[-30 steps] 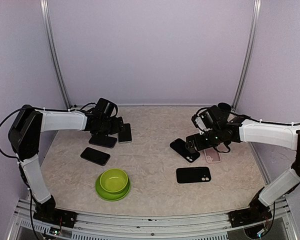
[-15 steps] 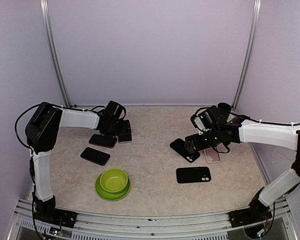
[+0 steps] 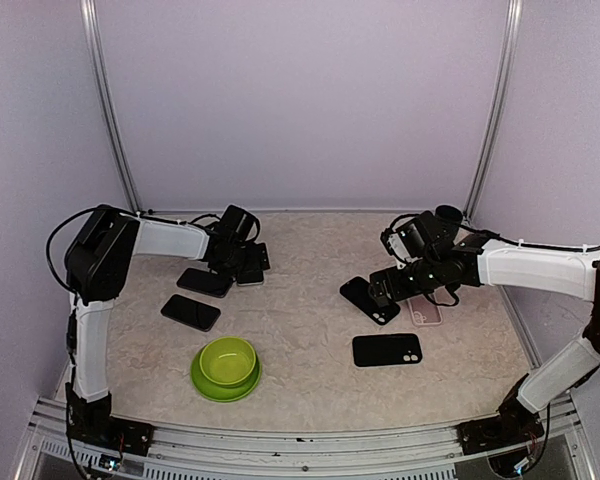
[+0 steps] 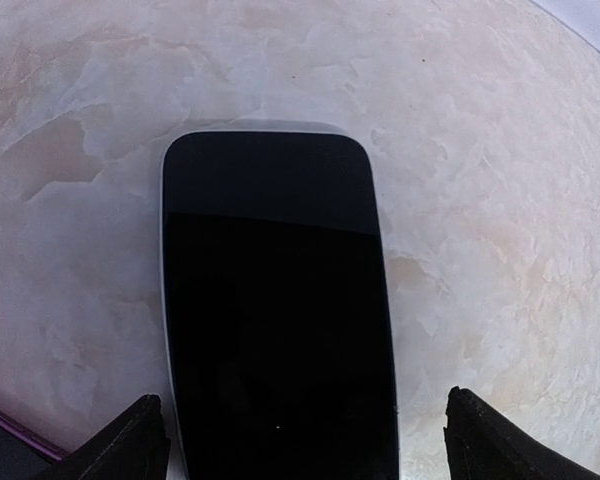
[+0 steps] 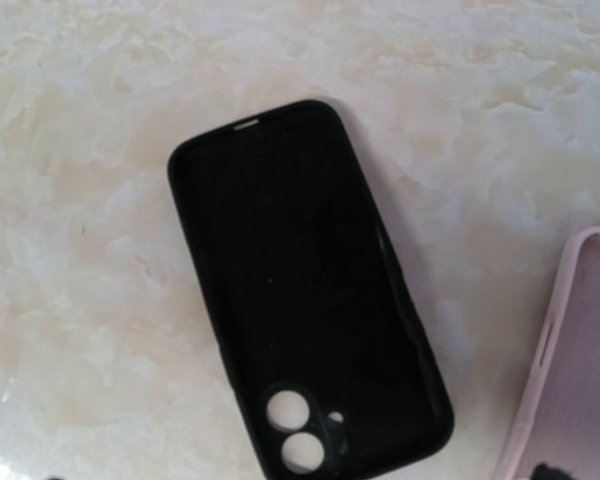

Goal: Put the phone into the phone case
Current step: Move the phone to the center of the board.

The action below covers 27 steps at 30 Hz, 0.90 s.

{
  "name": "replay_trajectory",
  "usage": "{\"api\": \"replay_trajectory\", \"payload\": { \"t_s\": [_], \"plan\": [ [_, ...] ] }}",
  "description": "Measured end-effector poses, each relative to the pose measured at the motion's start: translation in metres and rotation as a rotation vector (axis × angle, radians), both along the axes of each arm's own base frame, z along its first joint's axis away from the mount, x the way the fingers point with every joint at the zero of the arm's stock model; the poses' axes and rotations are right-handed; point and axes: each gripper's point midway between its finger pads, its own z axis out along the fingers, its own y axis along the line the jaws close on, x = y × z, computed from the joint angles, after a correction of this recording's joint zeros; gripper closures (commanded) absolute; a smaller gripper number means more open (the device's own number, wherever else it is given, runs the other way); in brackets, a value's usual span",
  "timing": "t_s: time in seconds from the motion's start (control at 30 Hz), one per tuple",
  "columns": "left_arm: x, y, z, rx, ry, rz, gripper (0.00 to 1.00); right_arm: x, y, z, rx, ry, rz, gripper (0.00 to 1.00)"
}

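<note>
I should turn the phone [image 3: 251, 280] with my left gripper because it lies crooked to and far from the black case [image 3: 360, 294], then clear the way for my right gripper.
A phone [image 4: 275, 310] with a black screen and silver edge lies face up on the table. It also shows in the top view [image 3: 250, 277], partly under my left gripper [image 3: 244, 257]. That gripper [image 4: 300, 450] is open, with one fingertip [image 4: 140, 440] on each side of the phone and not touching it. An empty black phone case [image 5: 305, 290] with camera cutouts lies open side up, and also shows in the top view [image 3: 370, 301]. My right gripper [image 3: 384, 286] hovers well above the case. Its fingertips just show far apart at the bottom edge of the right wrist view, so it looks spread open and empty.
A pink case [image 5: 570, 380] lies right of the black one, as the top view [image 3: 426, 312] also shows. Two more dark phones [image 3: 205, 282] [image 3: 191, 312] lie at the left. A green bowl [image 3: 226, 367] and another black case [image 3: 387, 349] sit nearer the front.
My left gripper has moved right, from over the left phones to straddle the phone at the back. The right arm has hardly moved.
</note>
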Motion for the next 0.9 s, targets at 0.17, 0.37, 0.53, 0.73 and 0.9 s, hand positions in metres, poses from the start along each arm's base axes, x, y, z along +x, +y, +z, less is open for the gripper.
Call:
{"api": "replay_trajectory", "payload": {
  "t_s": [0.17, 0.37, 0.53, 0.73, 0.9],
  "plan": [
    [-0.001, -0.009, 0.0, -0.007, -0.005, -0.016, 0.07, 0.001, 0.0, 0.0, -0.001, -0.004, -0.002, 0.0],
    [-0.005, -0.024, 0.0, -0.03, -0.011, -0.037, 0.06, 0.002, 0.0, 0.001, -0.002, -0.009, -0.005, 0.0],
    [-0.009, -0.043, 0.002, -0.063, -0.024, -0.065, 0.07, 0.004, 0.0, 0.003, 0.002, -0.02, -0.006, 0.0],
    [-0.01, -0.064, 0.003, -0.098, -0.04, -0.099, 0.06, 0.005, 0.002, 0.003, 0.002, -0.027, 0.008, 0.0],
    [-0.013, -0.068, 0.004, -0.113, -0.042, -0.103, 0.06, 0.008, 0.015, 0.0, 0.002, -0.022, 0.074, 0.0]
  ]
}}
